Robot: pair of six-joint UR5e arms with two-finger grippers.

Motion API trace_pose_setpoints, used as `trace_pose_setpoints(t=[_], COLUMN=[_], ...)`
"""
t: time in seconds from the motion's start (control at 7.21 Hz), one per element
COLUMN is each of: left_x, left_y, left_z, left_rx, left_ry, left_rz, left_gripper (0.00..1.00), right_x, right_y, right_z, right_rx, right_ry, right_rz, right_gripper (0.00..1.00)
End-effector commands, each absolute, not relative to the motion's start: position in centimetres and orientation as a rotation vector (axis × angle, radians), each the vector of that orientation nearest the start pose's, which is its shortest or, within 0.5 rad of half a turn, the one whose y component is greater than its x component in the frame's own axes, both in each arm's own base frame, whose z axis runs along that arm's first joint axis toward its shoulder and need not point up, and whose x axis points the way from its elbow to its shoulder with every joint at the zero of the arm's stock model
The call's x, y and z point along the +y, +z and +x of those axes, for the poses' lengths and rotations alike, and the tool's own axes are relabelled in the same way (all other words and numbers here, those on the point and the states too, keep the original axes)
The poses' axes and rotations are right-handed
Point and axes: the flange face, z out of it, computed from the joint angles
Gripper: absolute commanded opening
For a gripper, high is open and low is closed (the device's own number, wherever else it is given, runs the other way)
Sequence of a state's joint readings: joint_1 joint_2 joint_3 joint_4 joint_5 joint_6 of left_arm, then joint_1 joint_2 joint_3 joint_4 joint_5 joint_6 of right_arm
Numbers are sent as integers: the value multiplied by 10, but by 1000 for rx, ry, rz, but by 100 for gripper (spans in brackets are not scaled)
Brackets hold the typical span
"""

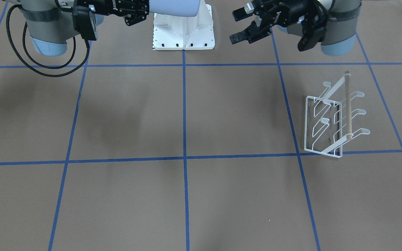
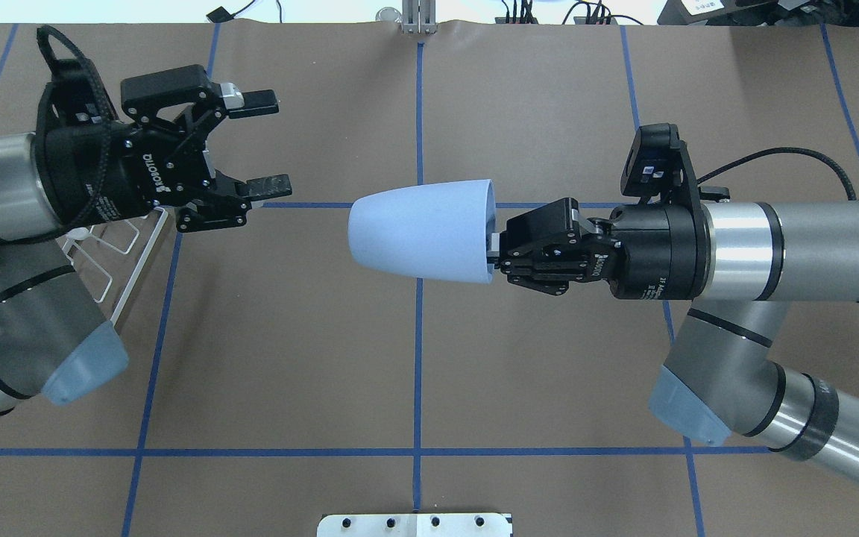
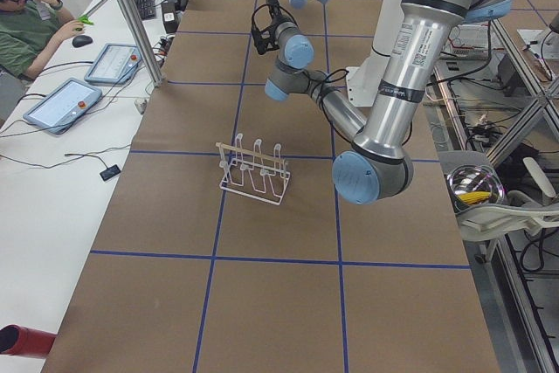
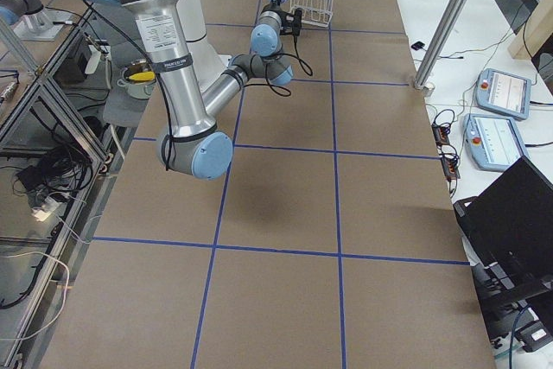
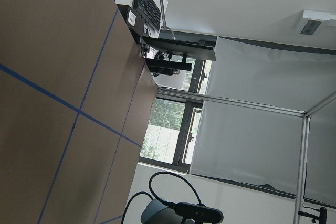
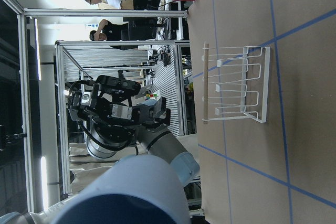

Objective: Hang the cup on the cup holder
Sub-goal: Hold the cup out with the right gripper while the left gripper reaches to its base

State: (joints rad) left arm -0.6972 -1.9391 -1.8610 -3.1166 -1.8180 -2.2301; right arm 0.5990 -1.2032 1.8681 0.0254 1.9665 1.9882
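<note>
My gripper will lower the pale blue cup (image 1: 175, 6) over one of the slanted pegs (image 1: 321, 127) of the white cup holder. The cup will hang tilted, because the pegs stick out at a slant.
My right gripper (image 2: 493, 250) is shut on the rim of the pale blue cup (image 2: 422, 231) and holds it on its side in the air over the table's middle, base pointing toward the left arm. The cup also shows in the front view (image 1: 175, 7) and at the bottom of the right wrist view (image 6: 126, 192). My left gripper (image 2: 265, 140) is open and empty, facing the cup with a gap between them; it also shows in the front view (image 1: 237, 26). The white wire cup holder (image 1: 333, 115) stands on the table on my left side, partly hidden under the left arm in the overhead view (image 2: 124, 246).
The white bolted robot base (image 1: 183, 35) sits at the table's near edge. Blue tape lines grid the brown table (image 1: 187, 195). An operator (image 3: 26, 24) sits at a side desk with tablets. A black cable (image 1: 30, 52) loops from the right arm.
</note>
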Motion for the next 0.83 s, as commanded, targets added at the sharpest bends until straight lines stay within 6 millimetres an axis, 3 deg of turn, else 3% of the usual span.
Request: trace_pose_setpoints(t=[0.0, 0.69], left_x=[-378, -355], left_y=[163, 138], left_z=[322, 341], left_rx=[2282, 2293], left_ry=[-521, -473], left_rz=[-133, -204], left_gripper=[99, 99], right_x=[-341, -340], right_y=[176, 179], right_z=[-336, -338], right_rx=[-2229, -2250], right_ry=[132, 141], right_rz=[0, 11], right_gripper=[0, 0])
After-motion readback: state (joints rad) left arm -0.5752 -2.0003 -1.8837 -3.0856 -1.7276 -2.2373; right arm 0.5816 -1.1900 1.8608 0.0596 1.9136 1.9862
